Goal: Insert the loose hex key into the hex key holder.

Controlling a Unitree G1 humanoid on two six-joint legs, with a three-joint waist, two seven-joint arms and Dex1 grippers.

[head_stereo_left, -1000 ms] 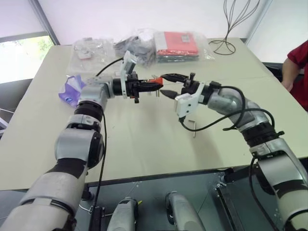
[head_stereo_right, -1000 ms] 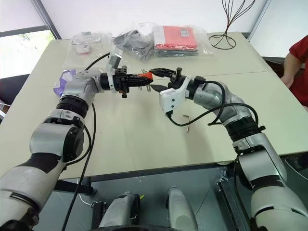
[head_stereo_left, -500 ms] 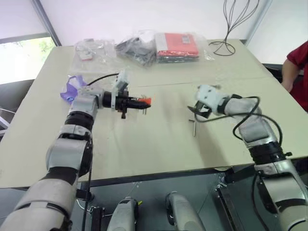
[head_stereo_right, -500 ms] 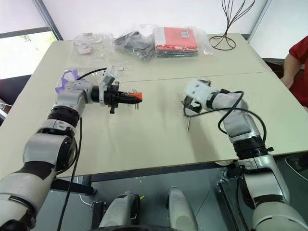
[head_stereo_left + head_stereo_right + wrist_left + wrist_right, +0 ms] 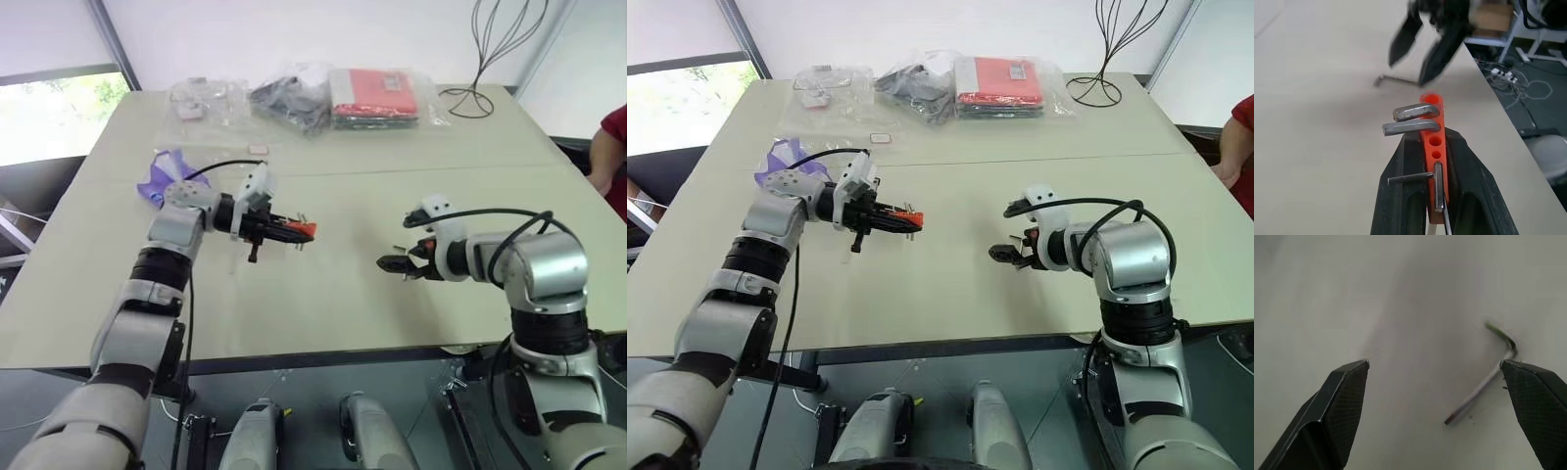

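Note:
I expect the loose hex key [image 5: 1482, 388] to slide in up to its bend when I push it, because keys stick out above and below the holder [image 5: 303, 229].
My left gripper [image 5: 286, 228] is shut on the hex key holder [image 5: 1433, 122], an orange-red block with a few metal keys sticking out, held above the table left of centre. The holder [image 5: 302, 230] points towards the right arm. The loose hex key [image 5: 1488, 382] lies flat on the table, a thin L-shaped rod. My right gripper [image 5: 1434, 364] hovers low over the table with its fingers wide open, and the key lies just inside the one fingertip [image 5: 1533, 391]. In the left wrist view the right gripper [image 5: 1422, 46] stands over the key [image 5: 1396, 79].
A purple pouch [image 5: 162, 176] lies behind the left arm. Clear plastic bags with red [image 5: 377, 93] and grey [image 5: 289, 98] contents sit at the table's far side, beside a wire stand [image 5: 480, 93]. A person's red sleeve [image 5: 617, 137] shows at the right edge.
The right gripper has left the holder, swung down to the table by the loose key and opened wider. The left gripper has sunk and drawn back with the holder.

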